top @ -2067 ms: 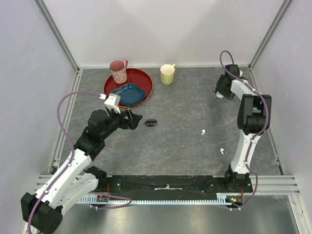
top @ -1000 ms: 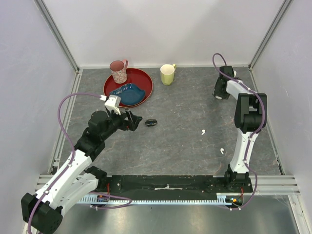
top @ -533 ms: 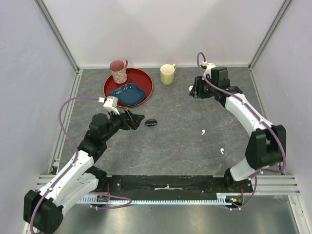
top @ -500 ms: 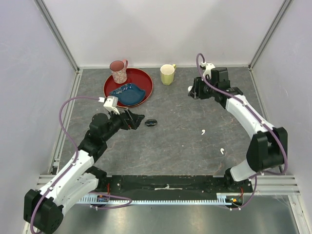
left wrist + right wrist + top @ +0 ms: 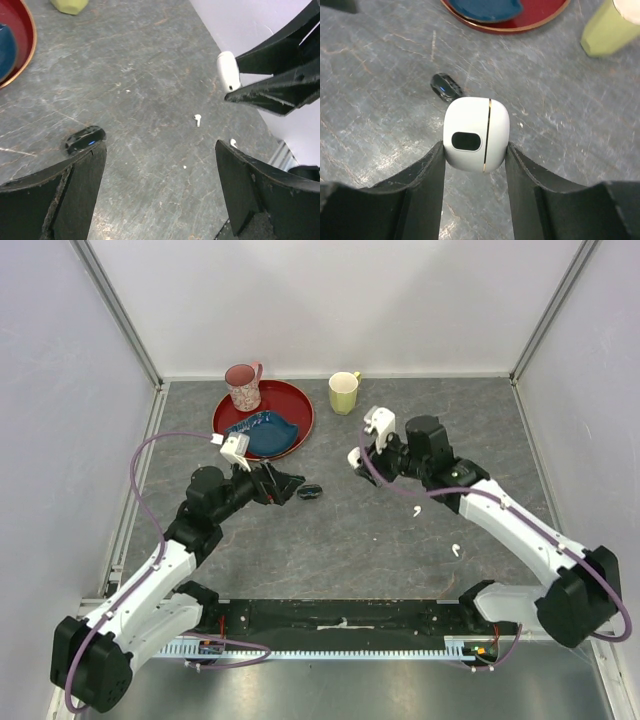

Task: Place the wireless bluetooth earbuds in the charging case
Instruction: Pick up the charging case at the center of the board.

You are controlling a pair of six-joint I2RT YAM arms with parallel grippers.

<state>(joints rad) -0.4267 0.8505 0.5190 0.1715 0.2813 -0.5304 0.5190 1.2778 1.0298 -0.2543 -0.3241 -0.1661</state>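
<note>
My left gripper is open, and the charging case (image 5: 356,457) sticks out past the ends of my right gripper's fingers. My left gripper should keep going toward the case's loose end (image 5: 352,458) and close there.
My right gripper (image 5: 360,458) is shut on the charging case (image 5: 476,134), a white rounded case with a dark oval spot and a gold seam, and holds it above the table's middle. The case also shows in the left wrist view (image 5: 228,71). Two white earbuds lie loose on the grey table to the right of centre, one (image 5: 417,511) nearer the case, one (image 5: 455,550) nearer the front. The left wrist view shows both, the nearer (image 5: 198,119) and the farther (image 5: 232,143). My left gripper (image 5: 290,483) is open and empty, high over the table at the left of centre.
A small black object (image 5: 310,491) with a blue light lies just beyond my left gripper's fingers and below the held case (image 5: 445,86). A red plate (image 5: 300,405) with a blue dish (image 5: 262,433) and a pink mug (image 5: 242,386) stands back left. A yellow-green mug (image 5: 343,392) stands behind.
My right arm has swung from the far right corner to the table's middle, carrying the case. My left arm has edged slightly towards the black object, jaws still open.
</note>
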